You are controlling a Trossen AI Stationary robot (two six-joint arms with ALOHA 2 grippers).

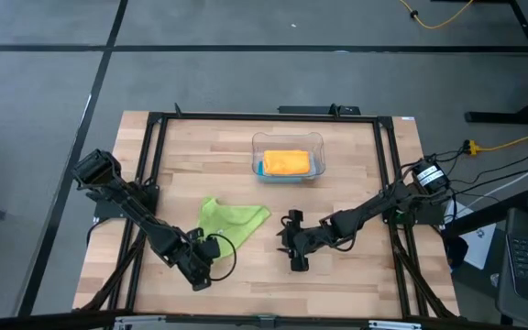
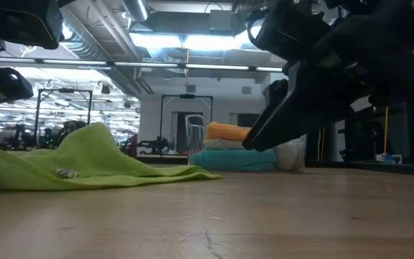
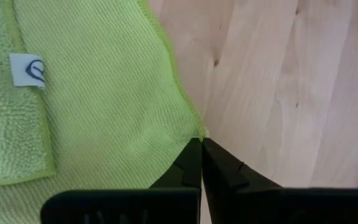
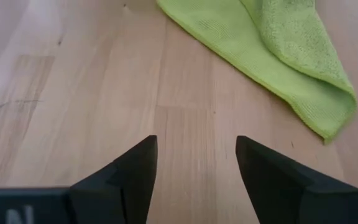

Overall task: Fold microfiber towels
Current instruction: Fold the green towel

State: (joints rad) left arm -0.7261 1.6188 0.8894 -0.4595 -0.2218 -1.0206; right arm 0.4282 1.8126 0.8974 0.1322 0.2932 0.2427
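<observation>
A loose flap point(image 4: 298, 38) is lying over the lime green towel point(image 1: 231, 221), so the towel will spread out into a wide sheet when I lift its corners.
A lime green towel point(image 1: 232, 218) lies crumpled and partly folded over on the wooden table point(image 1: 356, 275), with a white tag point(image 3: 27, 70) on one flap. My left gripper point(image 1: 209, 249) is at its near corner, shut on it. My right gripper point(image 1: 291, 246) hovers open over bare wood to the towel's right, and the towel's folded end point(image 4: 328, 106) is ahead of its fingers. An orange towel point(image 1: 287, 162) lies folded on a teal one in the clear bin point(image 1: 317, 147) at the table's far middle. My left gripper pinches the lime green towel's near corner point(image 3: 197, 132) between its two fingertips point(image 3: 191, 158). It comes from the near left, slanting steeply down. Only the very tip of the corner reaches the fingers. The rest of the towel lies slack on the table.
A black metal frame point(image 1: 246, 117) runs around the tabletop. Bare wood lies between the towel and the table's near edge and to the right of my right gripper. The low view looks past the bin point(image 2: 246, 147) into the room behind.
</observation>
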